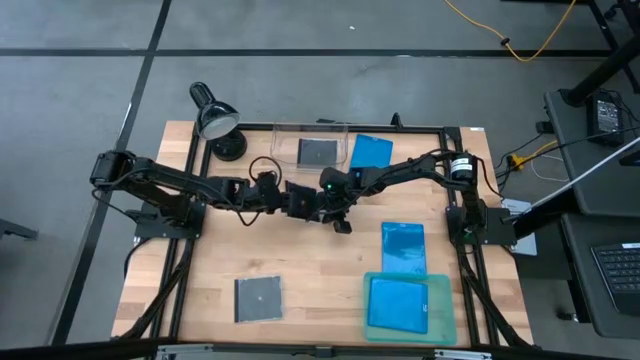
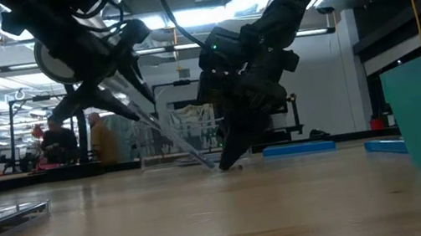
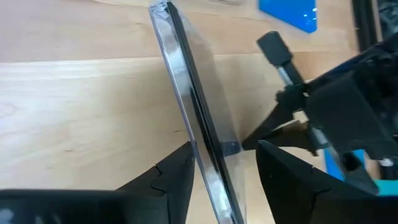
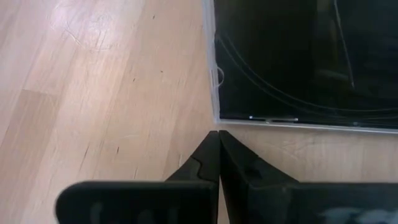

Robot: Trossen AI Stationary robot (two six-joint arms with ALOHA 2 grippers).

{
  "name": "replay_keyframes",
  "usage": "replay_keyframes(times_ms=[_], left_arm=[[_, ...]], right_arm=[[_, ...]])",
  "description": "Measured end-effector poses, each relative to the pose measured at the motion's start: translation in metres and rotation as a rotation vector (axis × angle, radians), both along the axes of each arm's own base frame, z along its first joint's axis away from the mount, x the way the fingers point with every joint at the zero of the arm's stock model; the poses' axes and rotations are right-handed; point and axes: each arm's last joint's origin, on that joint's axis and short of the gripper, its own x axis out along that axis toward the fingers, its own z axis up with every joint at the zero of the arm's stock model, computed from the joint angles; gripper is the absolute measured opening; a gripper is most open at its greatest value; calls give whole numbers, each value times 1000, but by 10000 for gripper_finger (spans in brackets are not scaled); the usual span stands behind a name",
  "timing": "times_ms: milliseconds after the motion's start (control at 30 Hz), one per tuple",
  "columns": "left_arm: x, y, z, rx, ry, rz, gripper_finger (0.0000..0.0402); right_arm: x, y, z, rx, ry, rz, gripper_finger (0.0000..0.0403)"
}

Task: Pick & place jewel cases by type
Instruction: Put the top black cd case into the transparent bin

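Next, my left gripper lines its fingers up square with the raised edge [image 3: 217, 174] of the jewel case [image 3: 198, 102], which slants between them, and closes while my right gripper braces the case's lower edge.
A clear and dark grey jewel case [image 3: 186, 93] stands tilted at the table's middle, its lower edge [image 2: 220, 166] on the wood. My left gripper [image 3: 224, 149] is open, with one finger on each side of the case's raised part. My right gripper [image 4: 218, 134] is shut, with its tips on the table at the case's lower edge. Another grey case [image 1: 258, 298] lies flat near the front left. One blue case [image 1: 403, 247] lies at the right, and a second [image 1: 372, 152] at the far side. My left gripper straddles the tilted case edge-on, slanting down from the table's left. One finger [image 3: 180, 171] lies against the case's face [image 3: 198, 146], while a gap shows between the case and the other finger [image 3: 280, 168]. My right gripper slants down from the table's right with its shut fingertips [image 2: 230, 162] on the table. They stand against the case's lower edge [image 4: 273, 120], which rests on the wood.
A teal tray [image 1: 445, 310] at the front right holds a blue case [image 1: 398, 303]. A clear bin [image 1: 290, 140] at the far side holds a dark case [image 1: 318, 152]. A desk lamp [image 1: 213, 118] stands at the far left. Bare wood lies at the front middle.
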Motion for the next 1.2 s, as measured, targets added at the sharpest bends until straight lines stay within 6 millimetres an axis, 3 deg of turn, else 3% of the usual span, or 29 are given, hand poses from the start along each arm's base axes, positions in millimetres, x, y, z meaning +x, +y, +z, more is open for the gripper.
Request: replay_keyframes(times_ms=[533, 1200], left_arm=[[0, 0, 0, 39, 24, -52, 53], [6, 10, 2, 71, -14, -106, 26]], right_arm=[[1, 0, 0, 0, -11, -3, 11], [1, 0, 0, 1, -10, -6, 12]])
